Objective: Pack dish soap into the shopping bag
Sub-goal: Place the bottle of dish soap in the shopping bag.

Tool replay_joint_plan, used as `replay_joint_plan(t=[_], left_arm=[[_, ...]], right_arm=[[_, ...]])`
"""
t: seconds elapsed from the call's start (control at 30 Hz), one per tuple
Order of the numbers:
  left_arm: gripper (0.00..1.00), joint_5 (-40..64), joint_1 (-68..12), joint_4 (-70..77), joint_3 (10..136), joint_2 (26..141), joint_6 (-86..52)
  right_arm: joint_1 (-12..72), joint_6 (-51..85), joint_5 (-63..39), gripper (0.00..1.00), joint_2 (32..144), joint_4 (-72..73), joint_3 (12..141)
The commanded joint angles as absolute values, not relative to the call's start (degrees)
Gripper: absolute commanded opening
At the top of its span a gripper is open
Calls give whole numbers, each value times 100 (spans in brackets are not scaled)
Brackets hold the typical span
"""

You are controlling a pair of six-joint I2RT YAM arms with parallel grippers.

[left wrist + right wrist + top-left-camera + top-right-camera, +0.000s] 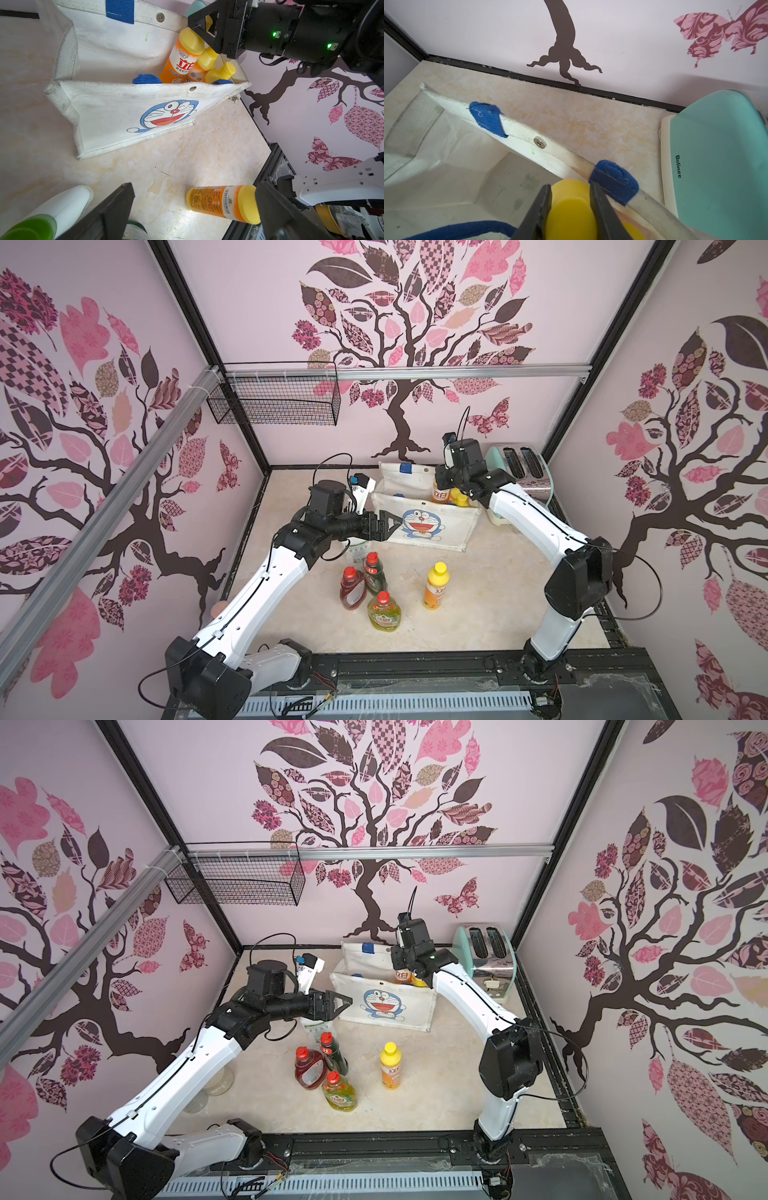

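I should lower the held orange bottle next with my right gripper, as it is upright inside the bag's open rim, and let go once it stands on the bag's bottom.
The white shopping bag stands open at the back. Three orange dish soap bottles with yellow caps lean inside it. My right gripper is shut on the cap of one. My left gripper hangs open by the bag's front left, above a white bottle with a green cap. On the table stand an orange bottle, a red one, a dark green one and a yellow-green one.
A mint-green toaster stands right of the bag, against the back wall. A black wire basket hangs on the rail at the back left. Walls close in the table on three sides.
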State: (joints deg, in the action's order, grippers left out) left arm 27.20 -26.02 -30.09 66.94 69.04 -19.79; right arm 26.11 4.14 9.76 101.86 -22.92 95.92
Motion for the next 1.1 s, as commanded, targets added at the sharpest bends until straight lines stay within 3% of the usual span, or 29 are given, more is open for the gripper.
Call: replay_joint_plan(t=[0.0, 0.47, 0.57, 0.67, 0.97, 1.07], left_arm=[[97, 2698, -2610, -2943, 6633, 6785, -1898], [97, 2663, -2609, -2949, 6557, 6733, -1856], [97, 2654, -2610, -2944, 6528, 6714, -1854], [97, 2654, -2603, -2944, 6521, 6715, -1846], [97, 2654, -2605, -2943, 6500, 6705, -1851], [97, 2654, -2610, -2936, 6495, 6714, -1854]], right_arm=[[2566, 468, 1058, 0, 10132, -1752, 9634], [2564, 483, 1090, 3, 10191, -1707, 9320], [2565, 483, 1116, 9, 10169, -1705, 9269], [2566, 468, 1142, 22, 10126, -1714, 9251], [2564, 414, 1205, 32, 10013, -1852, 9316], [2563, 404, 1198, 40, 9985, -1928, 9367]])
